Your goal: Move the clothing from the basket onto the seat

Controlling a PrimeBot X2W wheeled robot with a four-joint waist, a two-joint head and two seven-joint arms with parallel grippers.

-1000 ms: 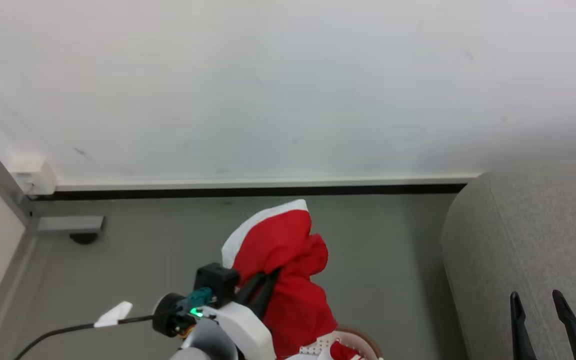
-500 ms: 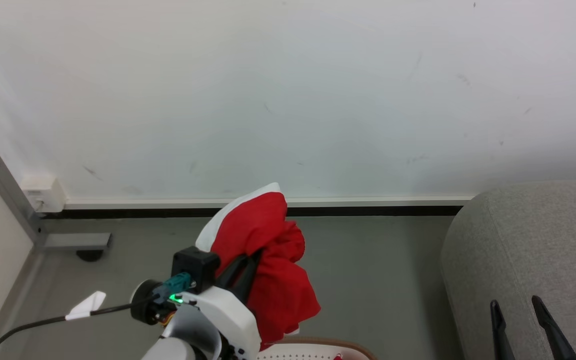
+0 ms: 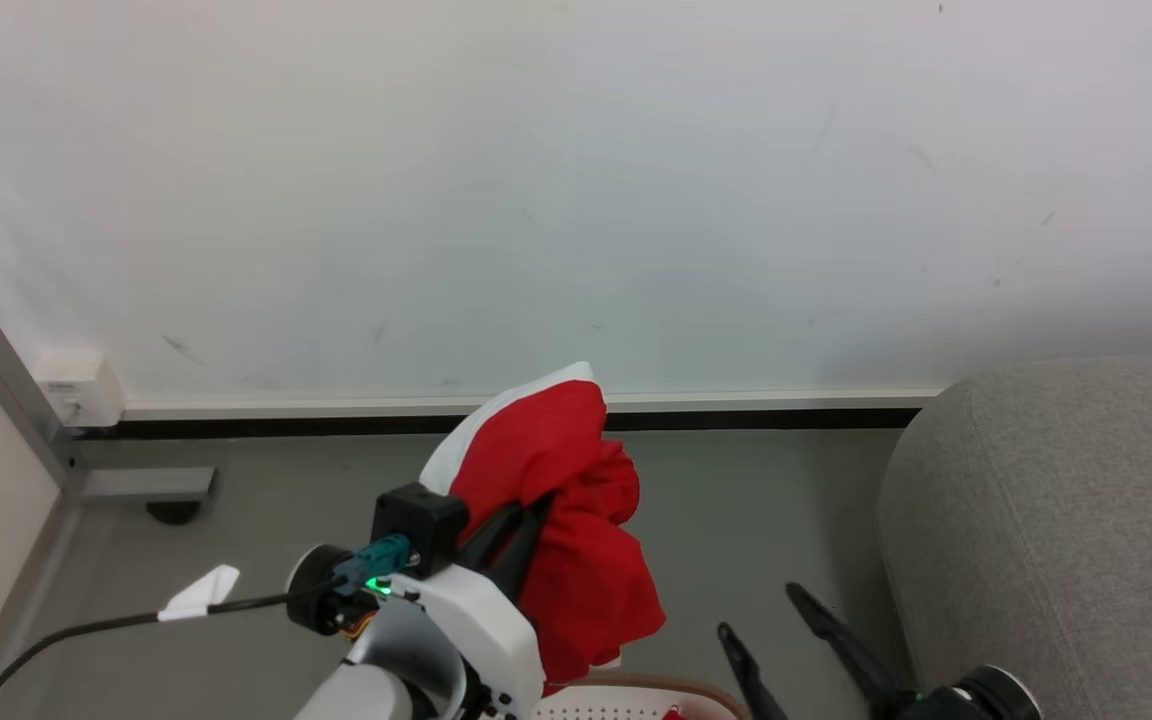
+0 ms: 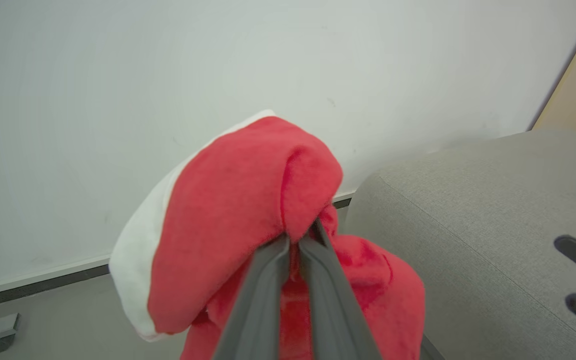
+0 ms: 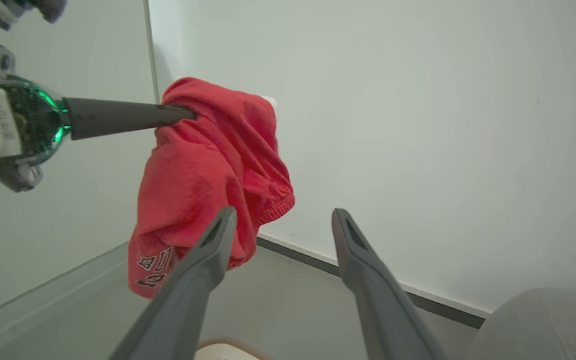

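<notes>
I expect the red clothing (image 3: 572,516) to leave more clothing behind when I carry it to the seat, because a bit of red (image 3: 673,714) shows apart inside the basket.
A red piece of clothing (image 3: 566,480) with a white edge hangs in the air from my left gripper (image 3: 534,508), which is shut on a bunched fold of it. The left wrist view has the fingers (image 4: 268,280) pinching the red clothing (image 4: 238,210). The clothing (image 5: 208,165) has black-and-white lettering at its low hem. Below it the basket (image 3: 671,687) shows its brown rim, with a bit of red inside. My right gripper (image 3: 758,610) is open and empty, right of the basket and just left of the grey seat (image 3: 1066,520). Its fingers (image 5: 203,270) point at the hanging clothing.
A white wall with a dark baseboard (image 3: 736,420) runs behind. A metal post and foot (image 3: 136,485) stand at the left, beside a white box (image 3: 81,390) on the wall. A black cable with a white tag (image 3: 198,595) trails from my left wrist. Grey floor lies between basket and seat.
My right gripper has swung left from over the seat to beside the basket, still open. The left gripper has drifted slightly right, the clothing still in it. The camera has tilted upward.
</notes>
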